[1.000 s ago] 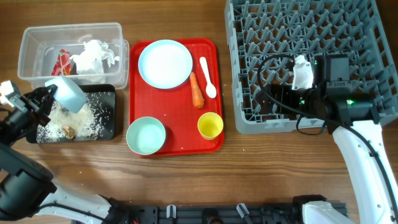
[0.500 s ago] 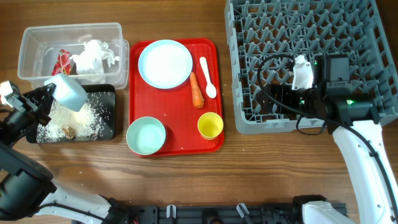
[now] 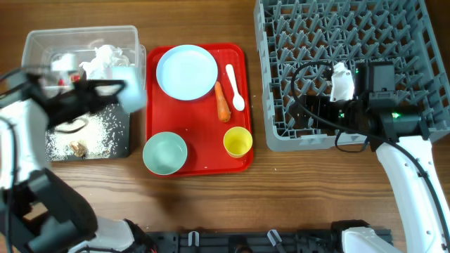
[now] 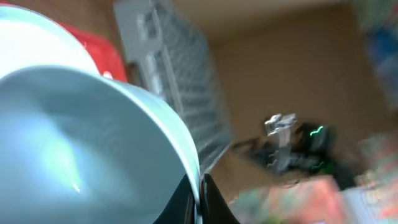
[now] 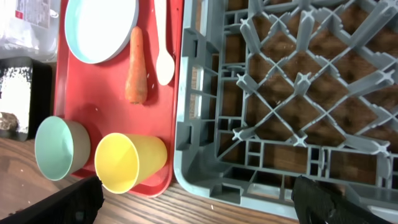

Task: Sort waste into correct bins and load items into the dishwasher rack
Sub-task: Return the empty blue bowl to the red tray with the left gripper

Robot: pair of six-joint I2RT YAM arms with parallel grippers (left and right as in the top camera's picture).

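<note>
My left gripper is moving the empty pale blue bowl (image 4: 74,149) over to the open spot (image 3: 174,114) on the red tray between the plate and green bowl, and it should keep going and release the bowl there.
My left gripper (image 3: 118,91) is shut on the rim of the pale blue bowl (image 3: 132,95), held in the air at the right ends of the clear bin (image 3: 42,42) and the black bin (image 3: 121,144). The left wrist view shows the bowl (image 4: 81,137) pinched in that gripper (image 4: 199,198). My right gripper (image 5: 199,198) is open and empty over the rack's (image 3: 351,42) front left corner. On the red tray (image 3: 200,165) are the plate (image 3: 186,72), spoon (image 3: 235,88), carrot (image 3: 222,102), green bowl (image 3: 164,153) and yellow cup (image 3: 238,142).
The clear bin holds a tissue (image 3: 105,57); my left arm hides most of the rest. The black bin holds rice (image 3: 98,130) and a brown lump (image 3: 77,147). The rack (image 5: 280,93) fills the right side. Bare wood lies along the front edge.
My left gripper has swung right and up with the pale blue bowl, from above the black bin's left part to its right end. The right arm has not moved.
</note>
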